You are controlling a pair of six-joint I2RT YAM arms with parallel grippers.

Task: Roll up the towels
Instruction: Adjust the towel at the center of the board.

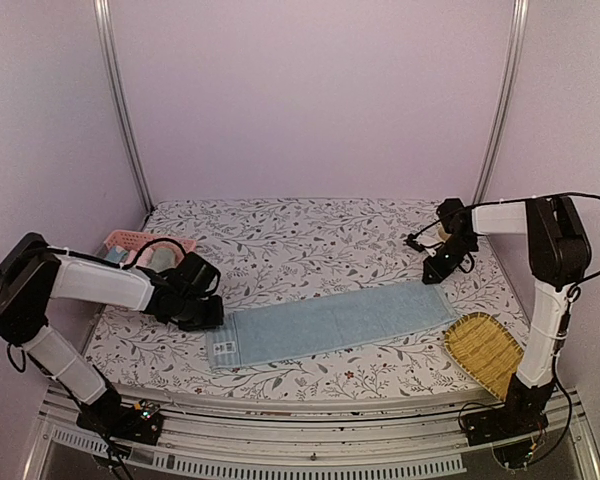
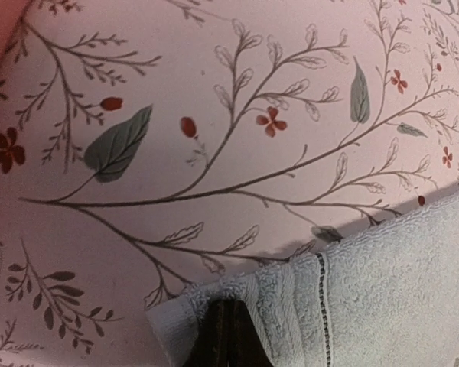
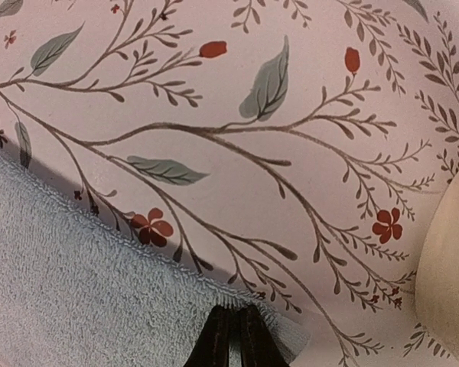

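Note:
My right gripper should open, because it is pinching the flat towel's far corner, and take hold of the middle of the towel's short edge before it brings that end of the towel over.
A light blue towel lies flat and lengthwise across the flowered tablecloth. At its left end my left gripper is shut on the far corner. In the left wrist view the dark fingertips pinch the towel's hem, which bunches around them. My right gripper is shut on the far right corner. In the right wrist view the closed jaws bite the fringe of the towel. A pale green bundle shows in the basket behind the left arm.
A pink lattice basket stands at the left edge behind my left arm. A cream mug sits just behind the right gripper, and its side shows in the right wrist view. A woven bamboo tray lies at the front right.

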